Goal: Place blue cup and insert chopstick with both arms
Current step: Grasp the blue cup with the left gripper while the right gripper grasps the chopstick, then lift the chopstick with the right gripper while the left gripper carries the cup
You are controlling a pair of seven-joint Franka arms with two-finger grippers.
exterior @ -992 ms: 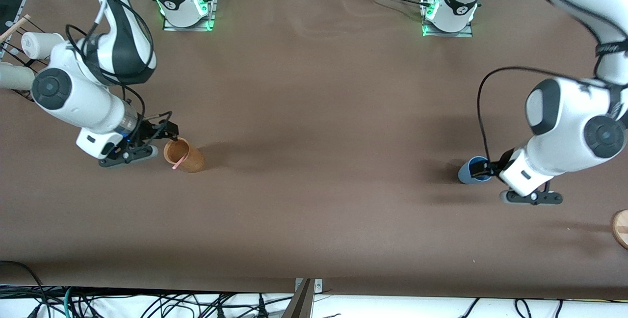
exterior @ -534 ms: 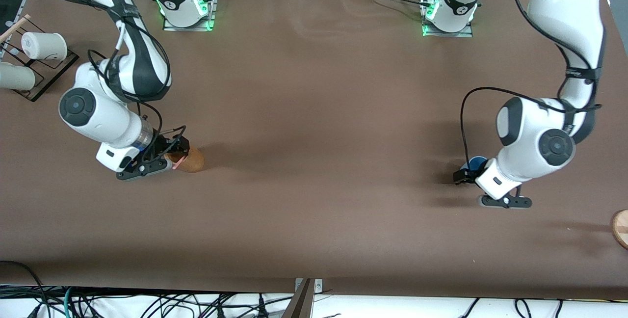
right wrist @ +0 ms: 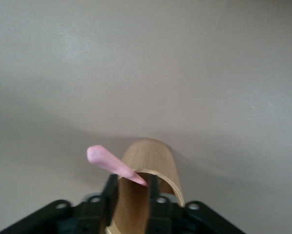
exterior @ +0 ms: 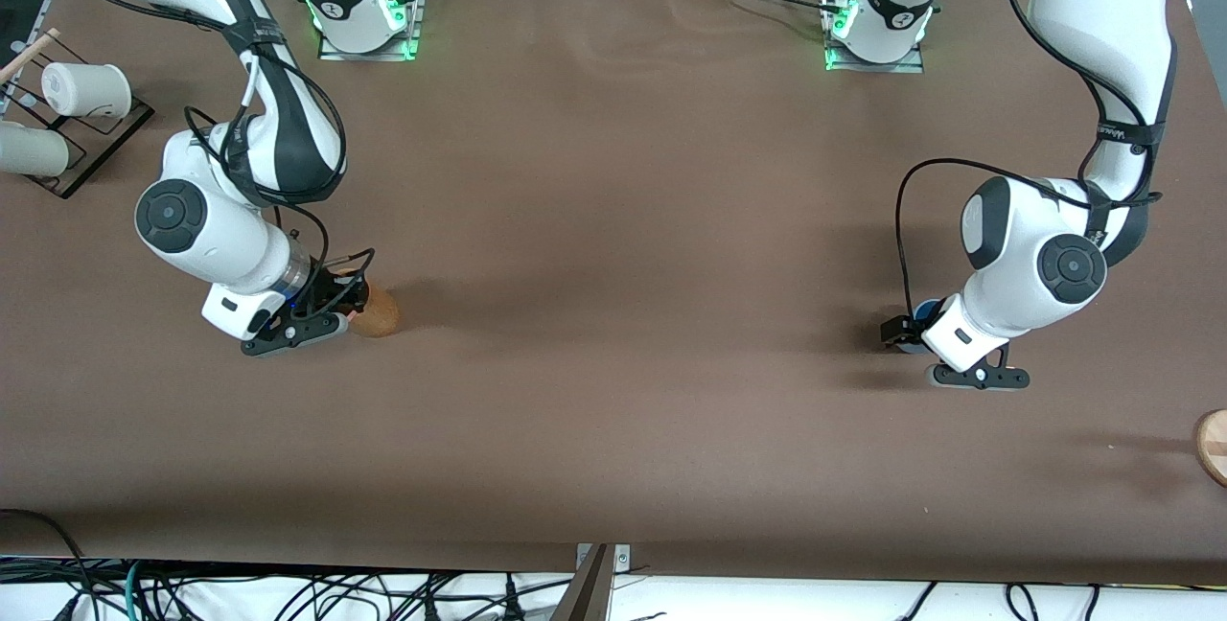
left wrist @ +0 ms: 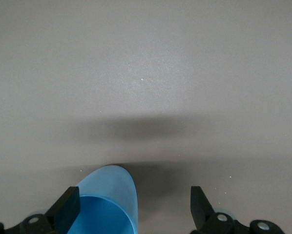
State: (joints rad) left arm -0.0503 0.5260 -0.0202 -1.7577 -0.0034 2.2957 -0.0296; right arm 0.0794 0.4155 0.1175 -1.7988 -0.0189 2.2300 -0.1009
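Note:
I expect the blue cup [left wrist: 117, 182] to be empty when I carry it, because I can see only the cup's smooth inside [left wrist: 102, 217] through the cup's opening.
The blue cup [exterior: 922, 311] stands upright at the left arm's end of the table, mostly hidden under the left wrist. My left gripper [exterior: 911, 329] is down at it and open. In the left wrist view the cup's right side [left wrist: 107, 204] sits between the wide-apart fingers [left wrist: 68, 210], one over the cup's mouth and the other outside, apart from the cup. The pink chopstick [right wrist: 112, 163] leans out of the brown cup [right wrist: 153, 158]. My right gripper [exterior: 343, 300] is down at that cup's mouth. Its fingers [right wrist: 110, 192] stand close together either side of the chopstick, with a gap still showing.
The brown cup [exterior: 379, 312] stands at the right arm's end of the table. Two white cups [exterior: 86, 89] lie on a black rack [exterior: 105, 137] at that end's edge, beside a pale wooden rod [exterior: 29, 51]. A wooden disc [exterior: 1213, 444] lies at the left arm's edge.
The right gripper has moved over the brown cup's mouth and down around the chopstick. The left gripper has slid over the blue cup toward the right arm's end, covering most of it.

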